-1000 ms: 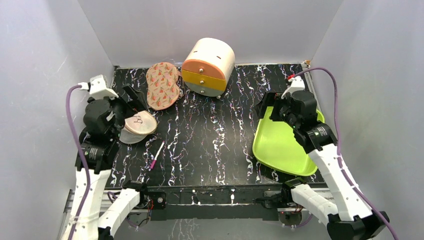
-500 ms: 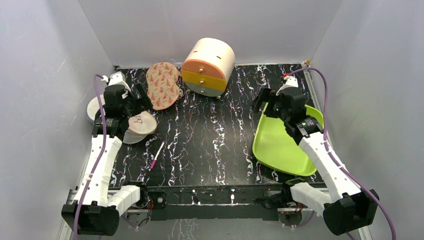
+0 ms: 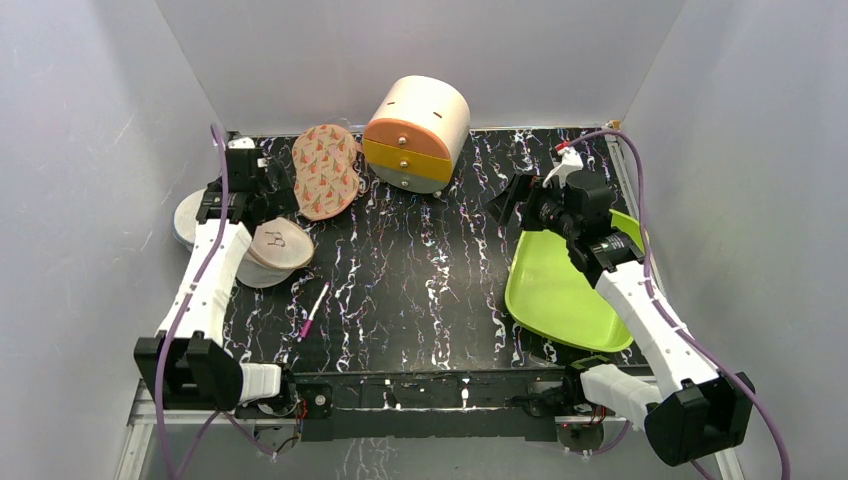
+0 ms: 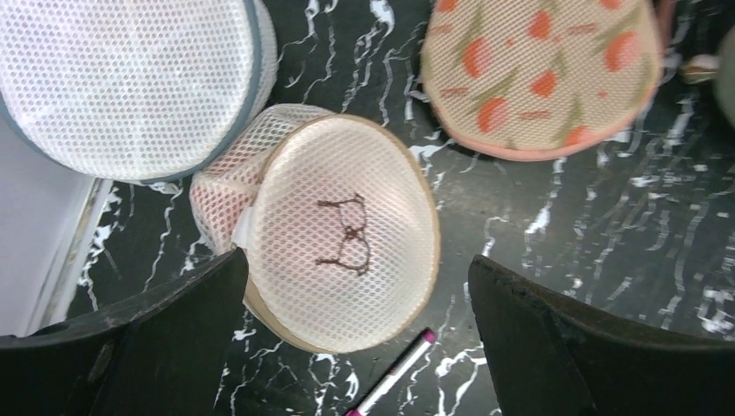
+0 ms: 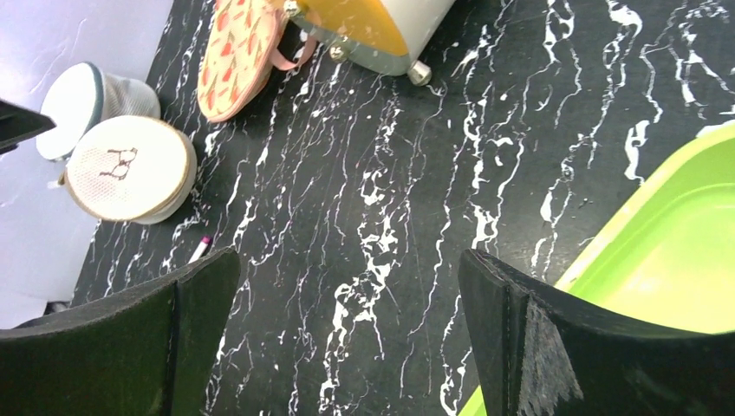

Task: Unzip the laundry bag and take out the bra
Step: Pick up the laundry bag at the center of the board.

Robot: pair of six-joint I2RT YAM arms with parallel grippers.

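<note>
My left gripper should go on moving down and close on the laundry bag's tan rim [image 4: 255, 227]. Its open fingers are on both sides of the bag's top [image 4: 347, 234], clear of the white mesh case.
The laundry bag [image 3: 277, 252], a round dome of pale pinkish-white mesh with a bra outline stitched on top, lies at the left of the table [image 3: 420, 270]. From the left wrist it shows as the laundry bag [image 4: 338, 234], zipped shut, with faint pink behind its side mesh. The bra is hidden. My left gripper [image 3: 272, 192] hovers open just behind and above the bag, and in its own view the left gripper [image 4: 355, 260] frames the bag's near half. My right gripper [image 3: 510, 198] hangs open over bare table left of the tray; the right gripper [image 5: 347, 260] holds nothing.
A flatter white mesh case [image 3: 190, 215] with a grey side touches the bag's left. A carrot-print pad [image 3: 325, 170] and a tipped drawer cabinet [image 3: 415, 130] lie at the back. A pink-tipped pen [image 3: 312, 310] lies near the bag, and a green tray [image 3: 560, 290] sits right.
My left arm has lowered its gripper toward the bag. My right gripper has swung left, off the tray's far corner. Both stayed open.
</note>
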